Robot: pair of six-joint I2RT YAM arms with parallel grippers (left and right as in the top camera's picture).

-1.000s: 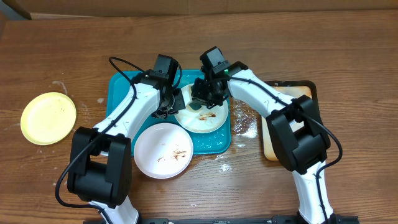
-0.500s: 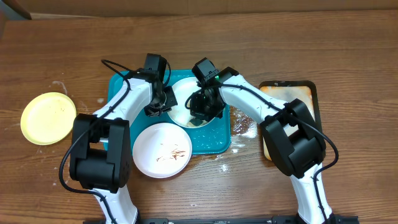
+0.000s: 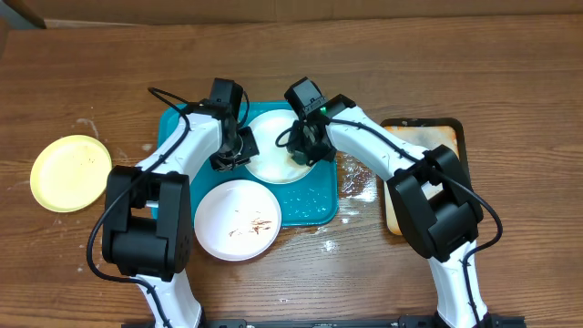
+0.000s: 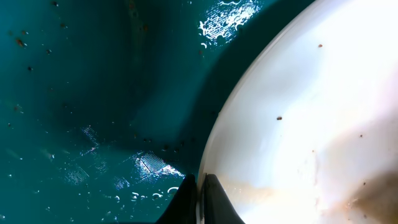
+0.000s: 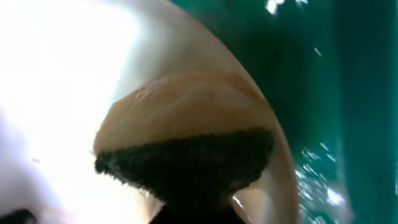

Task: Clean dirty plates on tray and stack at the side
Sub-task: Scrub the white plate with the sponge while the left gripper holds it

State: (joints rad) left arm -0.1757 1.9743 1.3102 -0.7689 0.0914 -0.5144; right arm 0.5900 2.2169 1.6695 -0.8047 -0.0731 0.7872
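Note:
The sponge is at the plate's rim [image 5: 283,146] while specks and tan film [image 4: 249,191] lie near my left gripper. My right gripper should therefore wipe back across to them.
A white plate [image 3: 271,155] sits in the teal tray [image 3: 314,208]. My left gripper [image 3: 232,157] is shut on its left rim; the left wrist view shows both fingers [image 4: 199,202] pinching the rim of the plate [image 4: 311,112]. My right gripper [image 3: 305,150] is shut on a dark green and tan sponge [image 5: 186,155] pressed on the plate [image 5: 56,74]. A second white plate [image 3: 239,220] with brown smears overlaps the tray's front left edge. The pale yellow plate [image 3: 70,172] lies on the table at the far left.
A black-rimmed beige stained tray [image 3: 424,146] lies to the right of the teal tray. Wet patches and crumbs [image 3: 353,187] lie on the wood between them. The teal tray surface [image 4: 93,93] is wet and speckled.
The right gripper swept the sponge left and down across the plate, then back up toward its right side. The brown smears in the plate's middle are gone. The left gripper shifted left with the rim.

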